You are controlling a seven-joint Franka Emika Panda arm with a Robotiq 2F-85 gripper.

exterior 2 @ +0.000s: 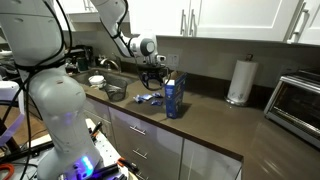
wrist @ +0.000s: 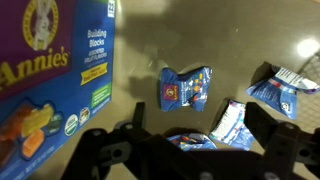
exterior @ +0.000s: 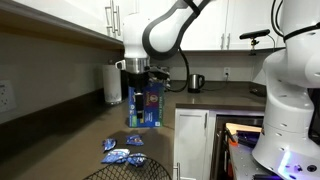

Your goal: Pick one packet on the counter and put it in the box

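Note:
My open gripper needs to lift clear, as it hangs close beside the box's top (exterior 2: 177,76), then move away from the box and come down over the packet (exterior: 134,139) nearest it.
The box (exterior: 146,106) is a tall blue Annie's carton standing upright on the dark counter (exterior: 70,125). It also shows in the other exterior view (exterior 2: 173,98) and at the left of the wrist view (wrist: 50,70). Several blue packets lie flat on the counter past it (exterior: 132,140) (exterior: 110,145) (exterior 2: 150,98). In the wrist view one packet (wrist: 185,87) lies ahead, two (wrist: 232,122) to the right, and one (wrist: 185,140) is partly hidden under my gripper. My gripper (wrist: 198,114) (exterior: 136,74) (exterior 2: 155,70) hangs open and empty above the counter, beside the box top.
A white paper-towel roll (exterior: 113,85) (exterior 2: 238,82) stands by the wall. A kettle (exterior: 196,82) is at the far corner. A wire basket (exterior: 125,170) sits at the counter's near end. A sink with bowls (exterior 2: 105,88) and a toaster oven (exterior 2: 298,100) flank the counter.

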